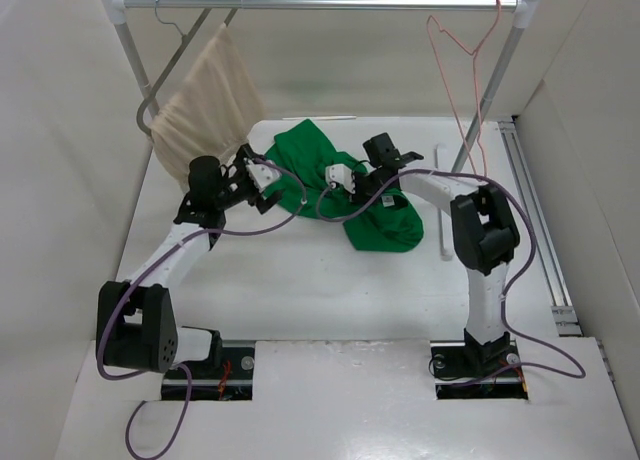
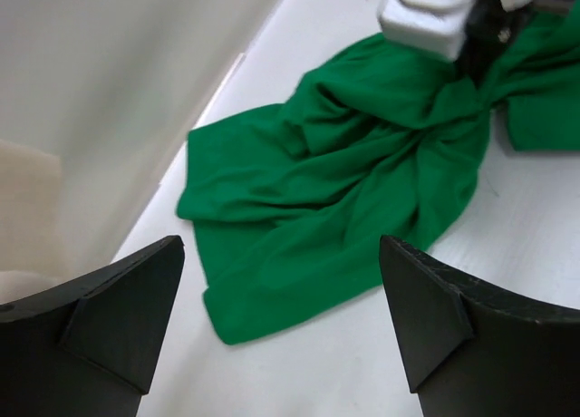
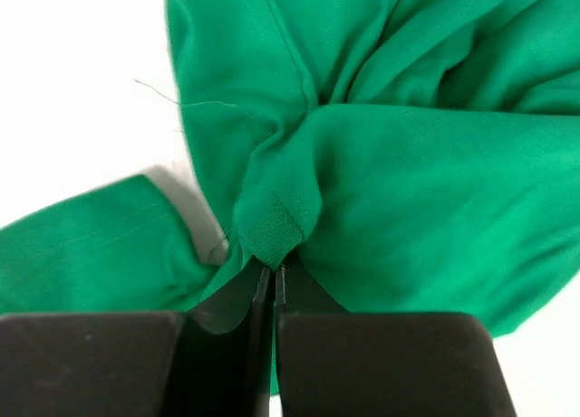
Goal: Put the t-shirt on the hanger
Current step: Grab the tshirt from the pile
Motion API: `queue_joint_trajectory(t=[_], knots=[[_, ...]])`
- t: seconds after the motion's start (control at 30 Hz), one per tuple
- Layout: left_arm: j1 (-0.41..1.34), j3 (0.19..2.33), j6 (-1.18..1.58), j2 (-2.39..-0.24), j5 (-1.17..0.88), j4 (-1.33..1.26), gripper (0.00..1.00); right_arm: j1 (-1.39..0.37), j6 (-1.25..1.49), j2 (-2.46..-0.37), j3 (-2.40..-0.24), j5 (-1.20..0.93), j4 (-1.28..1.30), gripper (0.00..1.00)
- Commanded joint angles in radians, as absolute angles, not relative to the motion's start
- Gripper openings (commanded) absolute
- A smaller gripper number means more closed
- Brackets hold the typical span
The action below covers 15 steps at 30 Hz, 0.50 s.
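Observation:
The pink hanger [image 1: 472,52] is hanging far away from my left gripper, and the t-shirt's ribbed edge [image 3: 274,219] is held in my right gripper, so my left gripper should take that edge over.
The green t-shirt [image 1: 385,225] lies crumpled on the white table, spread from the back centre toward the right arm. My right gripper [image 1: 337,185] is shut on a ribbed fold of it; in the right wrist view the jaws [image 3: 275,267] meet on that ribbed edge [image 3: 272,231] and the cloth [image 3: 408,190] bunches around it. My left gripper [image 1: 268,192] is open just left of the shirt. In the left wrist view the wide gap of the left gripper [image 2: 281,245] holds nothing, with the shirt's near corner [image 2: 344,190] just ahead of it. The pink wire hanger [image 1: 465,70] hangs from the rail at the back right.
A rail [image 1: 320,0] on two slanted posts spans the back. At its left a grey hanger [image 1: 190,40] carries a beige cloth [image 1: 205,110], close behind my left gripper. White walls enclose both sides. The white housing of the right arm [image 2: 421,18] shows over the shirt.

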State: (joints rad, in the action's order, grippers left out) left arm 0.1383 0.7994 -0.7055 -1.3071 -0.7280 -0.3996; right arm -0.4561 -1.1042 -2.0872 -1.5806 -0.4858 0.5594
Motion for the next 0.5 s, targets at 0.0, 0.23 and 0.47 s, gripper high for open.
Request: queue_joint_trajectory(t=[0.0, 0.23, 0.47], knots=[[0.173, 0.788, -0.738, -1.264, -0.733, -0.344, 0.85, -0.489, -1.04, -1.944, -1.572, -0.531, 0.479, 0.0], [0.224, 0.811, -0.574, -1.264, -0.746, -0.34, 0.87, -0.626, -0.951, -1.81, -1.591, -0.581, 0.397, 0.0], [0.287, 0.821, -0.476, -1.246, -0.746, -0.371, 1.0, -0.687, -0.917, -1.81, -1.637, -0.592, 0.397, 0.0]])
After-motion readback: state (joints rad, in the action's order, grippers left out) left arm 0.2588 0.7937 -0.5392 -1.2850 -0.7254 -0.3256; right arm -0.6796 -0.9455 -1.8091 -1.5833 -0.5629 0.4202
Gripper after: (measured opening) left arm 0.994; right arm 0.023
